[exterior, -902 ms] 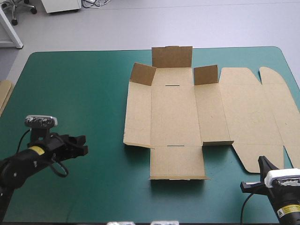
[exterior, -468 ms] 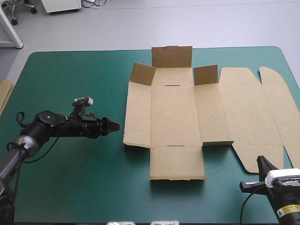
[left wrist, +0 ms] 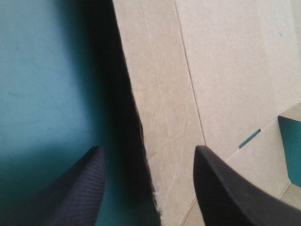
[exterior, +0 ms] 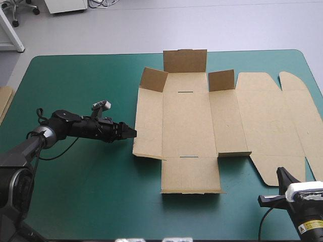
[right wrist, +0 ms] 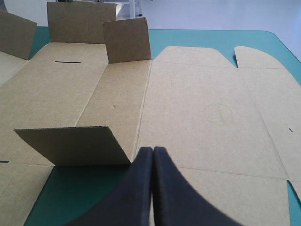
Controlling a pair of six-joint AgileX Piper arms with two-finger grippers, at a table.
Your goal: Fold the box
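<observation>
The lid panel (exterior: 268,118) will stay flat when I raise the back side of the brown box, because a crease (exterior: 243,117) separates the lid panel from the box.
The brown box (exterior: 186,126) lies spread as a cut sheet on the teal-green cover, right of the middle. Its far flaps and two small corner flaps stand raised, and the lid panel lies flat to the right. My left gripper (exterior: 130,133) is low at the sheet's left edge and open. In the left wrist view the box (left wrist: 225,70) edge runs between the fingers of the left gripper (left wrist: 146,149). My right gripper (exterior: 281,176) is shut near the front right corner, just off the lid's front edge. In its own view the right gripper (right wrist: 153,149) points across the box (right wrist: 197,108).
A strip of more brown board (exterior: 4,103) shows at the table's left edge. Bare teal-green cover (exterior: 75,75) stretches to the left of the box and along the front edge.
My left arm has swung from the front left corner rightward and forward, bringing its gripper to the box's left edge. The right arm and the box have not moved.
</observation>
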